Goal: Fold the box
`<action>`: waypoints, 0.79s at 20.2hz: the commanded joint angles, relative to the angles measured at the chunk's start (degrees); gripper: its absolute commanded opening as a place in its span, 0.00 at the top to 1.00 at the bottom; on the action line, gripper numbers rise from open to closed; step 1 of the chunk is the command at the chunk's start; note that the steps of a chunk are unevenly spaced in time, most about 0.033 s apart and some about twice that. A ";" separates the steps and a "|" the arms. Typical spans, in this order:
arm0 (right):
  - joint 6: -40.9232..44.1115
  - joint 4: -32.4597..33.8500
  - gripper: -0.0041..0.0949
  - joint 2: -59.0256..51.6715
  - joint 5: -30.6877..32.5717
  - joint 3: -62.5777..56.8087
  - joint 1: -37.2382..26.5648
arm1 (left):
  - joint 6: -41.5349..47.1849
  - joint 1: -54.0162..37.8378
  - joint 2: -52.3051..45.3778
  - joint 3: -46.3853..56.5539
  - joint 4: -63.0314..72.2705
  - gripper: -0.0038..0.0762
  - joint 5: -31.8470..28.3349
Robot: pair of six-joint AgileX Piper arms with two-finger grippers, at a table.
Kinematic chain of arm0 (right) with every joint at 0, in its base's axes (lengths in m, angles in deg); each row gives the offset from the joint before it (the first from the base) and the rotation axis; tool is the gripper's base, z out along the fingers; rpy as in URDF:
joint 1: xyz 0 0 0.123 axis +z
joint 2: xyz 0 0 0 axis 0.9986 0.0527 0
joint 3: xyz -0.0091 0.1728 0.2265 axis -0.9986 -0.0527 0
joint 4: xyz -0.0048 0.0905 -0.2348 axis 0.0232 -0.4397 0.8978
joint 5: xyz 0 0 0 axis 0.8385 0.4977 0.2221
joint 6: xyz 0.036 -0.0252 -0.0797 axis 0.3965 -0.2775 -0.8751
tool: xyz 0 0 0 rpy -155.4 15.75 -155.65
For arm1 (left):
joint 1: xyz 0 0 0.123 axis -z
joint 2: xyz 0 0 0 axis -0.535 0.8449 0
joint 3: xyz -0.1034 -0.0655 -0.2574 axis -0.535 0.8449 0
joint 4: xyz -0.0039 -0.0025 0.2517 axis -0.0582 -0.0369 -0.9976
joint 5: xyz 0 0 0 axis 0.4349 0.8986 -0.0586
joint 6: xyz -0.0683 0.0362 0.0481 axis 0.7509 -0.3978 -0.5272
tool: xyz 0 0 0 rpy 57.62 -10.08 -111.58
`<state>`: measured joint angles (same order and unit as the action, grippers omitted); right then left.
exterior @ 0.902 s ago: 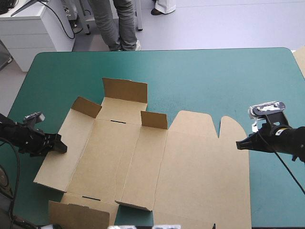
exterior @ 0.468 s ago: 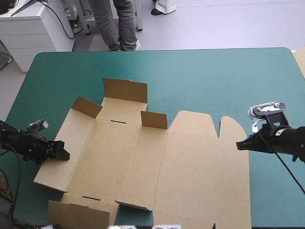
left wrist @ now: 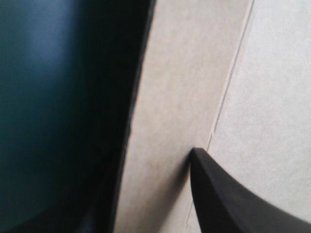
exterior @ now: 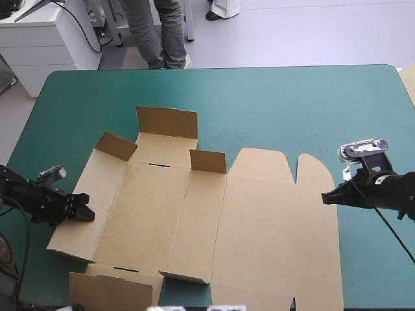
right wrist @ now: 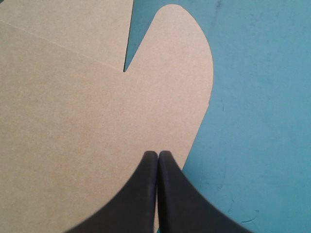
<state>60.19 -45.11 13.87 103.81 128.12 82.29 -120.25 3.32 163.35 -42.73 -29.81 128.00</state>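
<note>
I expect that when I pull the box's flap at my left gripper (exterior: 97, 184), the whole brown box will turn around with the flap, because a crease (exterior: 111, 210) connects them.
The brown box (exterior: 194, 214) lies spread open on the teal-green cover, with short flaps (exterior: 167, 122) standing up along its far side and one at the near left corner (exterior: 107, 293). My left gripper (exterior: 84, 212) is at the box's left flap. In the left wrist view it (left wrist: 155, 155) is open: one black finger (left wrist: 228, 194) rests on top of the board (left wrist: 170, 97), and the flap's edge runs between the jaws. My right gripper (exterior: 326, 196) is shut, its tip (right wrist: 157, 154) over the rounded lid tab (right wrist: 180, 58) at the box's right edge.
Bare teal-green cover (exterior: 292, 103) stretches beyond the box to the far edge and along the right side. A pale board edge (exterior: 410, 81) shows at the table's far right edge.
My left gripper has moved nearer along the box's left flap and onto its edge. The whole box has turned slightly, its far side going to the left and its near side to the right. The right gripper has stayed still.
</note>
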 commanded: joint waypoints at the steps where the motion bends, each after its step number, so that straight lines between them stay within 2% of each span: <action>1: -0.46 -0.89 0.98 -1.00 -2.63 1.32 -0.34 | 0.89 0.28 -1.77 1.51 -1.71 0.61 6.56; 6: -1.14 -0.89 0.98 -1.00 -2.97 1.32 -0.34 | -0.57 5.37 -1.77 2.51 -1.68 0.66 6.56; 9: -1.14 -0.89 0.98 -1.00 -3.03 1.32 -0.34 | -2.71 8.76 -1.77 2.51 -1.60 0.85 6.56; 10: -1.14 -0.89 0.98 -1.00 -3.03 1.32 -0.34 | -4.05 9.33 -1.77 2.51 -1.46 0.96 6.56; 16: -1.14 -1.05 0.98 -1.00 -2.62 1.32 -0.34 | -5.11 9.29 -1.77 1.04 -1.12 0.95 6.56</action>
<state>59.57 -45.11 13.87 103.19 128.12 82.29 -124.60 11.42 161.76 -41.24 -29.47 130.40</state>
